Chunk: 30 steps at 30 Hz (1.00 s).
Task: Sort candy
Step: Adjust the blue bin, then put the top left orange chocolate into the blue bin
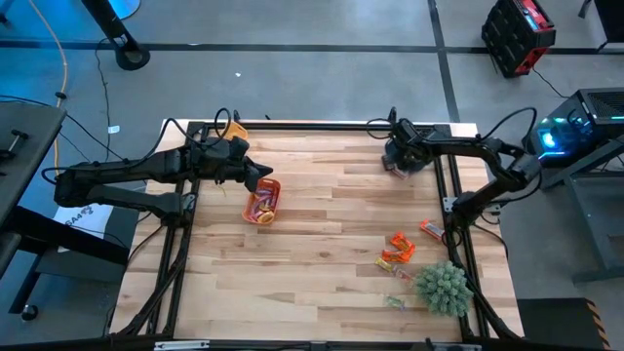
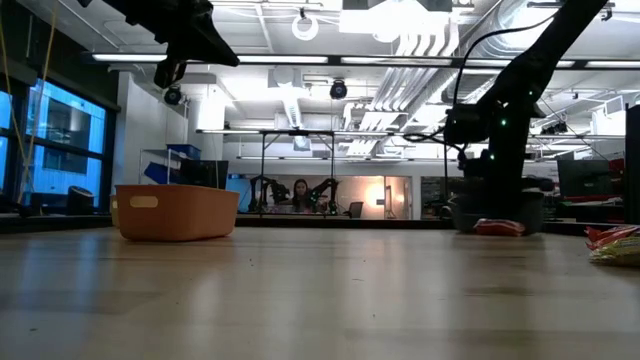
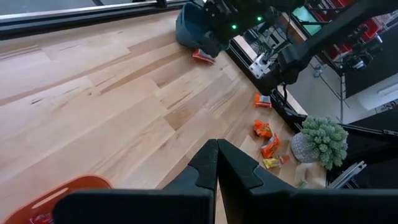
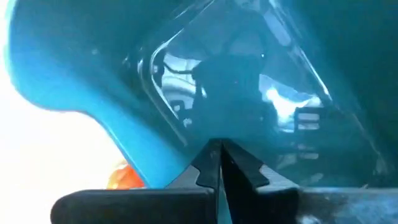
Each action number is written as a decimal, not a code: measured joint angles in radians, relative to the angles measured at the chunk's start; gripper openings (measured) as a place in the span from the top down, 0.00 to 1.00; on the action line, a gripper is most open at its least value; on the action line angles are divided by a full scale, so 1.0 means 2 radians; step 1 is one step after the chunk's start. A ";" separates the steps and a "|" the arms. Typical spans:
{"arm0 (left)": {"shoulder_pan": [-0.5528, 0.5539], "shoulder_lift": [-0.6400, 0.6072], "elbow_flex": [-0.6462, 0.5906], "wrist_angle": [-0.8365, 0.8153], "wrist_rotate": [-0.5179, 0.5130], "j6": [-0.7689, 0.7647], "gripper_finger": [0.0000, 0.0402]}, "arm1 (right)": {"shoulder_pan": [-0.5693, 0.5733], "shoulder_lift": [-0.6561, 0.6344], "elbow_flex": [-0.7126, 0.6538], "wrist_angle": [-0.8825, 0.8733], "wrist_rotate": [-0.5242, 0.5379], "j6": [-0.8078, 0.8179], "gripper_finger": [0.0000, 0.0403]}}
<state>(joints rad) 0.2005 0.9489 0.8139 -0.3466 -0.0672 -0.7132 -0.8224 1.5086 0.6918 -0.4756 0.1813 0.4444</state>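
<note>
The teal tray's rim point(image 4: 118, 142) has my right gripper's shut fingers inside and open wood ahead point(image 1: 369, 200). I'll go on dragging the tray inward until it leaves the table's far edge.
My left gripper point(image 1: 261, 175) point(image 3: 217, 163) is shut and empty, high in the air over the far end of the orange tray point(image 1: 261, 202) point(image 2: 175, 212), which holds a few candies. My right gripper point(image 1: 400, 154) point(image 4: 219, 163) is shut and reaches down into the teal tray point(image 1: 408, 156) point(image 3: 189, 28) point(image 4: 261, 93) near the table's far edge. A red candy point(image 1: 398, 173) point(image 2: 497, 227) point(image 3: 202, 57) lies on the table against that tray. Loose candies point(image 1: 398, 252) point(image 3: 264, 130) lie toward the near right. My right gripper points its shut fingertips down at the teal tray's inner wall point(image 4: 217, 127), just inside the rim. The tray fills the wrist view, and I cannot tell whether the fingertips touch it.
A spiky green plant ball point(image 1: 444, 288) point(image 3: 320, 140) stands at the near right corner, beside the loose candies. One orange candy point(image 1: 429, 229) point(image 3: 262, 99) lies near the right frame rail. Bare wood spans the table's middle and near left. A person sits far behind the table point(image 2: 300, 195).
</note>
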 joint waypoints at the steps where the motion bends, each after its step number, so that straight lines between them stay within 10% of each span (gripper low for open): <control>1: 0.000 0.000 0.000 0.000 0.000 0.000 1.00 | 0.003 0.000 0.000 -0.002 -0.013 -0.001 0.99; 11: -0.003 0.000 0.000 -0.002 0.016 0.009 1.00 | 0.076 -0.001 0.001 -0.005 -0.130 0.020 1.00; 30: -0.003 0.000 0.000 -0.002 0.017 0.026 1.00 | 0.257 0.002 0.077 0.010 -0.124 0.081 1.00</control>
<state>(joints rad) 0.1944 0.9489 0.8143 -0.3511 -0.0338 -0.6609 -0.3083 1.5120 0.8450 -0.4551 -0.0672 0.6066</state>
